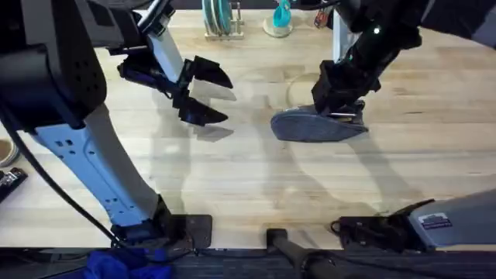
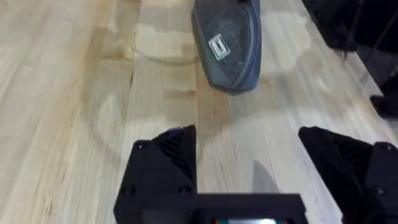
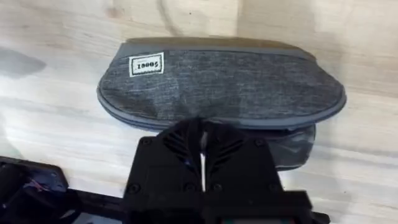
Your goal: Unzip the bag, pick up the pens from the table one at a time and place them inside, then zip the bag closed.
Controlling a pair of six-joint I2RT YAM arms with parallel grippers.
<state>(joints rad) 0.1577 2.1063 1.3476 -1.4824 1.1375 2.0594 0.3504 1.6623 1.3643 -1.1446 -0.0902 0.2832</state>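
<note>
The bag's end [image 1: 284,126] is rounded along its curved seam [image 2: 249,65], so I expect it to get narrow when my left gripper squeezes it and then go round again.
The grey-blue bag [image 1: 310,128] lies flat on the table [image 1: 248,186], right of centre, with a small white label on its side [image 3: 147,65]. My right gripper [image 1: 341,110] is down at the bag's middle. In the right wrist view its fingers [image 3: 202,146] are pressed together at the zipper seam of the bag [image 3: 217,81], and the pull is hidden under them. My left gripper [image 1: 225,99] hovers open and empty to the left of the bag. From the left wrist it [image 2: 249,155] sees the bag [image 2: 227,43] ahead. The pens are out of view.
A rack holding plates [image 1: 219,19] and a teal object [image 1: 280,19] stand at the table's far edge. A dark item [image 1: 9,182] lies at the left edge. Bare wood stretches between the grippers and in front of the bag.
</note>
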